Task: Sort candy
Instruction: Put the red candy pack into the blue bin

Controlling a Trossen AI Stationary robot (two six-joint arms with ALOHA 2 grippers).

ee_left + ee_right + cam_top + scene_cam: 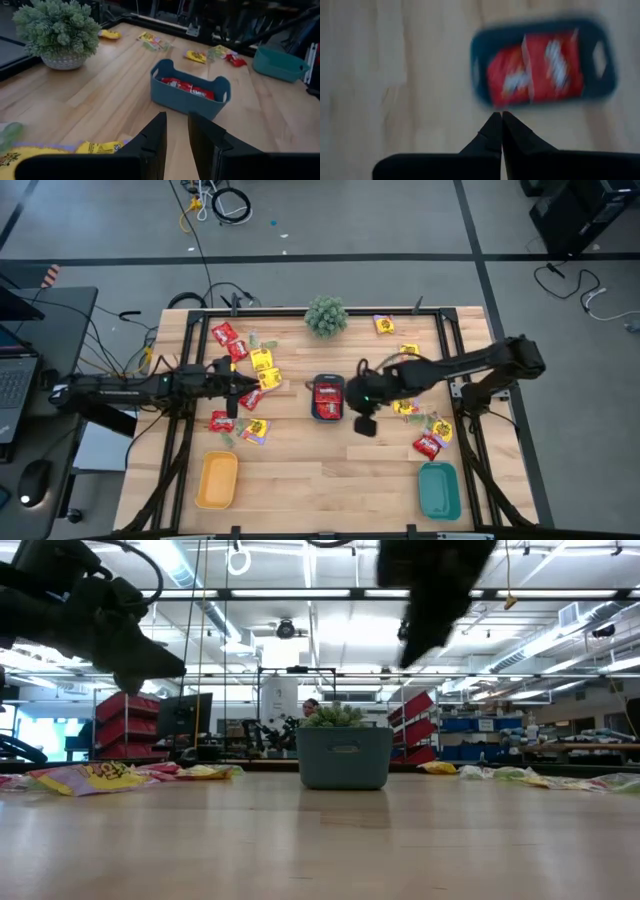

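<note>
My empty right gripper should keep going to another red packet lying uncovered beside the teal tray and open above it, since there are red packets in the blue tray.
Candy packets lie in two scatters: red and yellow ones on the table's left and others on its right. Two red packets lie in a dark blue tray at the table's middle. My left gripper hovers over the left scatter, open by a narrow gap with nothing in it; a yellow packet lies below it. My right gripper hangs raised just right of the blue tray, shut and empty.
A spiky green plant in a pot stands near the far edge. A yellow tray sits at the near left and a teal tray at the near right. Bare wood lies between them along the near edge.
</note>
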